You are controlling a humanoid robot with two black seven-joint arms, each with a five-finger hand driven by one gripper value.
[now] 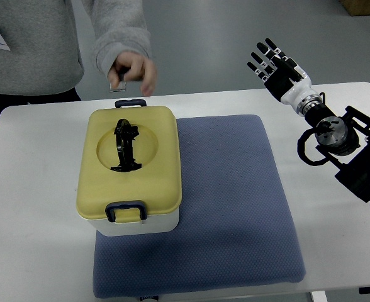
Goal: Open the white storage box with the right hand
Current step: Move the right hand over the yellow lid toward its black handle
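My gripper will bring the pale yellow lid (141, 182) off whole, latches attached, when I lift it, since dark blue latches (126, 210) sit at both near and far edges.
A white storage box (138, 222) with a pale yellow lid (129, 165) stands on the left part of a blue-grey mat (235, 201). A black carry handle (126, 146) lies folded in the lid's round recess. Dark blue latches sit at the near edge (126, 210) and the far edge (129, 103), and the lid is down. My right hand (274, 63) hovers over the table's far right, well away from the box, with fingers spread and holding nothing.
A person in a grey sweater (40, 44) stands behind the table's far left; their hand (133, 72) hangs just above the box's far latch, holding nothing. The white table (34, 207) surrounds the mat.
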